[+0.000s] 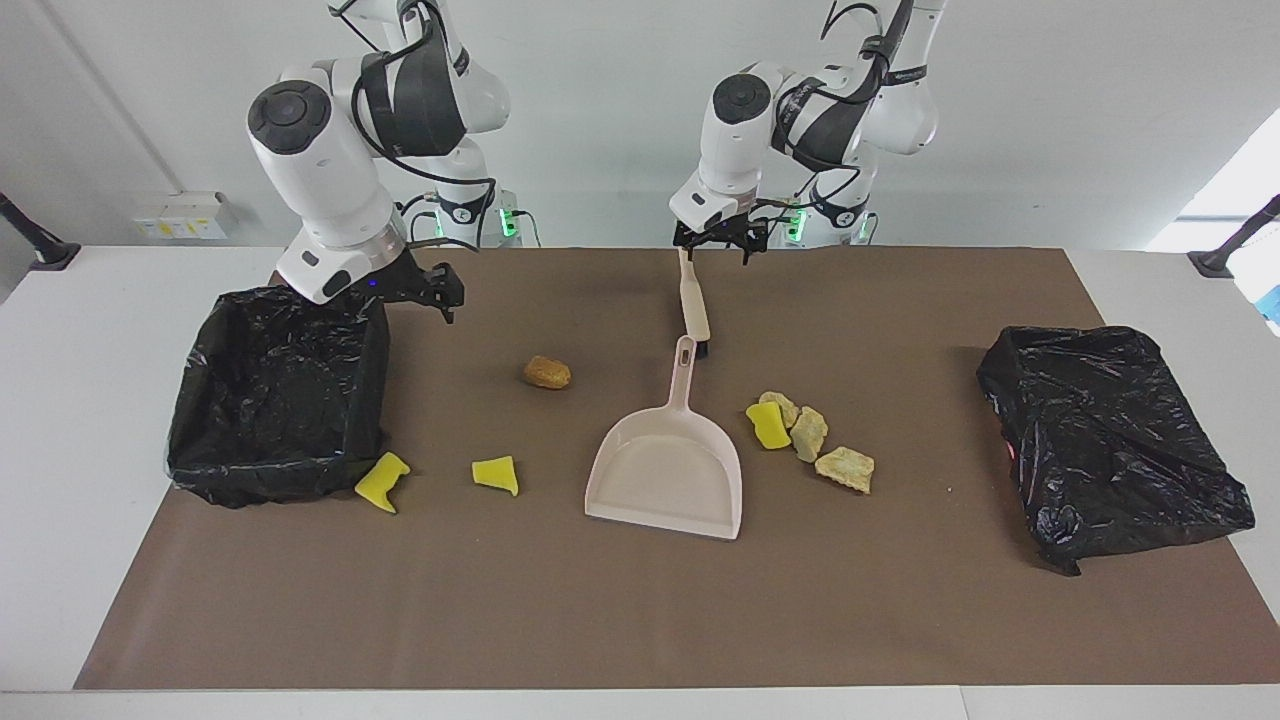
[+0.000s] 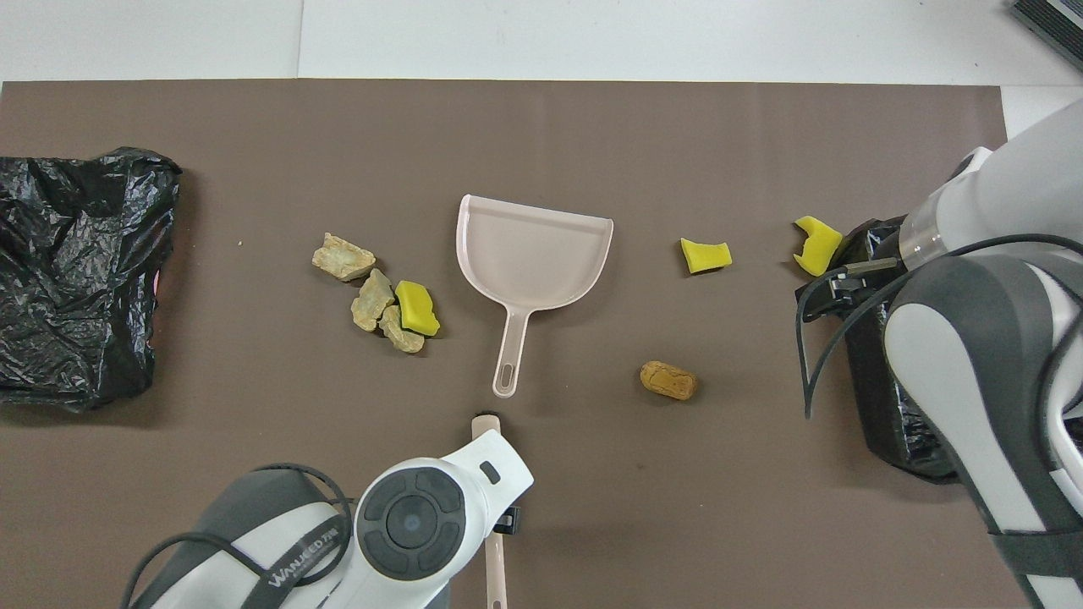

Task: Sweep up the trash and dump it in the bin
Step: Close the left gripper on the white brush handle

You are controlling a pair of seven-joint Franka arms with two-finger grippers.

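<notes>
My gripper is going to tip the dustpan [image 2: 532, 255]. Its straight edge [image 2: 539, 208] is open between raised sides, so I expect the whole swept pile to slide out into the bin.
Trash lies scattered on the brown mat: a brown lump [image 1: 547, 372], two yellow pieces [image 1: 381, 482] [image 1: 496, 474] near the bin, and a cluster of one yellow piece [image 1: 768, 425] with tan chunks [image 1: 845, 468] beside the dustpan. The beige dustpan [image 1: 668, 470] lies flat with its handle pointing at the robots. A beige brush [image 1: 693, 300] lies just past that handle. My left gripper [image 1: 712, 248] hangs open over the brush handle's end, holding nothing. My right gripper [image 1: 432, 295] is open and empty over the corner of the black-lined bin [image 1: 375, 380].
A crumpled black bag [image 1: 1110, 435] covers something at the left arm's end of the table. The mat's edge farthest from the robots has bare room. In the overhead view the right arm hides much of the bin [image 2: 871, 397].
</notes>
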